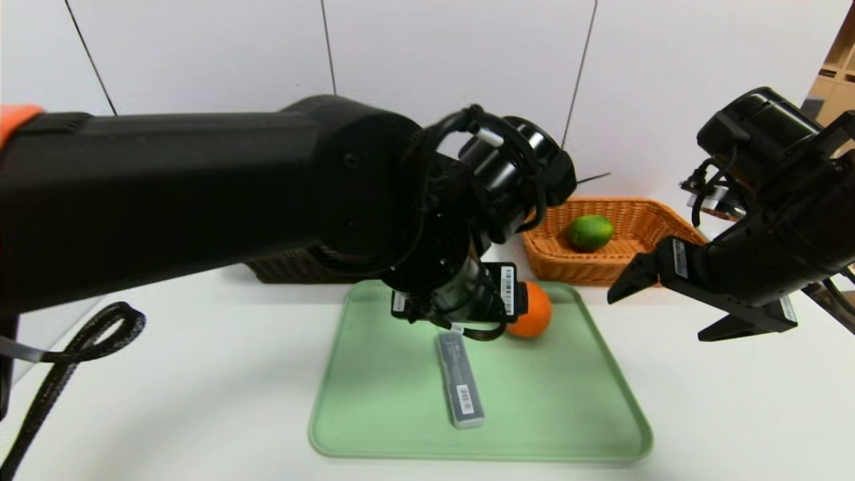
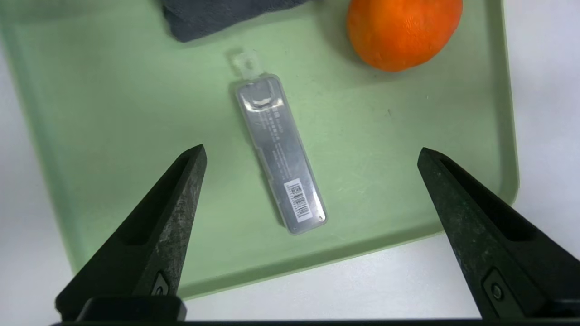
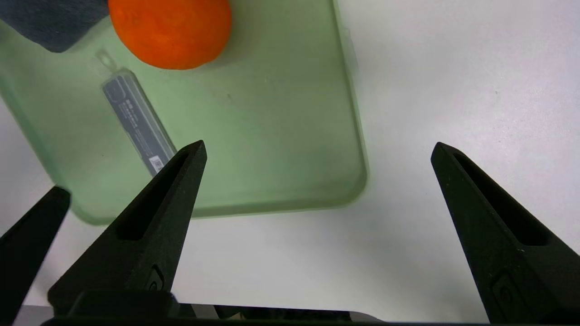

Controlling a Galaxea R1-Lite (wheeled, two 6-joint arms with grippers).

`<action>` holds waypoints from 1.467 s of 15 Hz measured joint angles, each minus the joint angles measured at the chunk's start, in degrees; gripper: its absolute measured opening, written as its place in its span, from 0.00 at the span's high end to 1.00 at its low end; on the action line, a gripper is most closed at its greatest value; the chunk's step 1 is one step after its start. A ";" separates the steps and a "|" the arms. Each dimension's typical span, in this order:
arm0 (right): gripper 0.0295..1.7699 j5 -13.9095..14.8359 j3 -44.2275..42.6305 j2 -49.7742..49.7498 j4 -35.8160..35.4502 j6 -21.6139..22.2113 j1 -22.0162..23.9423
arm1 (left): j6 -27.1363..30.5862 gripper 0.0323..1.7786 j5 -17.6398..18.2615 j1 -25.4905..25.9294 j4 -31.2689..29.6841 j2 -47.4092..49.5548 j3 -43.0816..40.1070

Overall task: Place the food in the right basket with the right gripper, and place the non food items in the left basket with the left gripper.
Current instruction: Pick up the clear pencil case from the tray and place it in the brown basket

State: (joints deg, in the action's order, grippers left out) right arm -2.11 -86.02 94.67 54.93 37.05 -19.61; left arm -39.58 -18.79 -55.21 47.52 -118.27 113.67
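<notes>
The grey case (image 2: 282, 155) lies clear of the towel and the orange, with its long sides (image 2: 297, 135) between my left gripper's open fingers. I should continue to go down until the fingers are on either side of it.
My left gripper (image 2: 311, 151) hangs open above the pale green tray (image 2: 136, 113), its fingers straddling the flat grey barcoded case (image 2: 272, 136) without touching it. A rolled dark grey towel (image 2: 213, 16) lies at the tray's far end, beside the orange fruit (image 1: 534, 310). The green citrus (image 1: 590, 232) sits in the tan right basket (image 1: 641, 214). Most of the dark brown left basket (image 1: 287, 268) is hidden behind my left arm. My right gripper (image 1: 658, 317) hovers open and empty over the tray's right edge.
The tray (image 1: 548, 414) fills the table's middle, with white table around it. My left arm (image 1: 200, 180) crosses the head view and blocks much of the back left. One left finger (image 3: 27, 235) shows close beside my right gripper (image 3: 318, 146).
</notes>
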 joint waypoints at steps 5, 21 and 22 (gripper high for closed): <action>0.03 -0.28 8.87 -3.39 -4.22 0.00 0.94 | 0.26 0.06 -2.46 -1.49 0.05 -5.07 0.06; 0.03 -1.48 17.60 -6.61 -12.37 -0.23 1.37 | -3.55 0.05 2.15 3.43 2.15 -11.69 0.06; 0.03 -1.46 17.73 -6.52 -12.48 -0.30 1.37 | -3.57 0.05 2.22 3.47 1.95 -12.02 0.06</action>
State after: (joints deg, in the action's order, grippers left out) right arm -3.57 -68.29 88.15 42.45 36.74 -18.25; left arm -43.15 -16.57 -51.74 49.47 -130.29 113.73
